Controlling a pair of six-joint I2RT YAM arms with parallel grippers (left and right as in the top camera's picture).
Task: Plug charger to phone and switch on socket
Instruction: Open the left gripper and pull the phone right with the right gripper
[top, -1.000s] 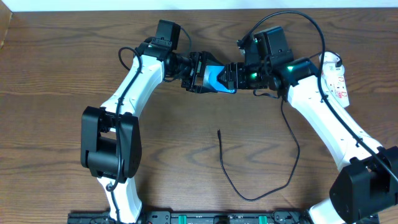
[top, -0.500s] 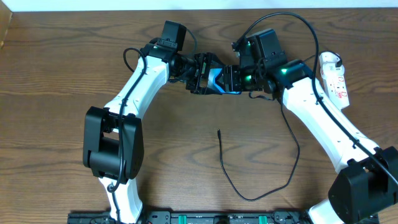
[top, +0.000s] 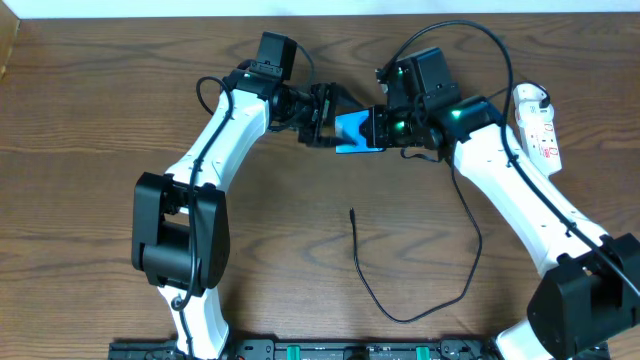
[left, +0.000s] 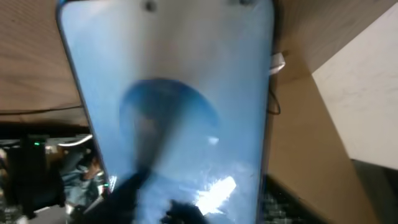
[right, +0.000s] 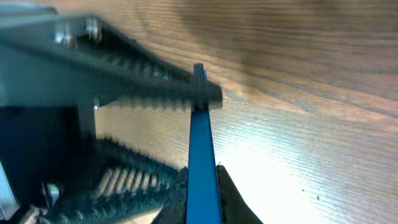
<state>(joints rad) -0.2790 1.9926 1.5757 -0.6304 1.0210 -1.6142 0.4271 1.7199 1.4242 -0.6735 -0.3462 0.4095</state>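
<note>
The phone's screen (left: 174, 106) is broadside to my left gripper. My left gripper should move outward and grip the phone's loose end (top: 343, 133) edge-on, so that my right gripper is freed.
The phone (top: 352, 131) hangs above the table between both arms, its blue screen facing up. My right gripper (top: 377, 128) is shut on its right end. In the right wrist view the phone (right: 202, 155) stands edge-on, pinched between the two dark pads of the right gripper (right: 203, 186). My left gripper (top: 325, 118) is at the phone's left end. The screen (left: 168, 93) fills the middle of the left wrist view, and the fingers show blurred at the bottom on both sides of the phone. The charger (top: 400, 318) lies loose on the table, its plug tip (top: 352, 212) below the phone. The socket (top: 540, 128) lies at the far right.
The charger's cable loops from the front of the table up under the right arm (top: 500, 170). A pale wall runs along the table's far edge (top: 150, 10). Both arm bases stand at the near edge.
The right gripper has closed onto the phone's right end. The left gripper's jaws have narrowed and more of the blue screen shows between the two grippers.
</note>
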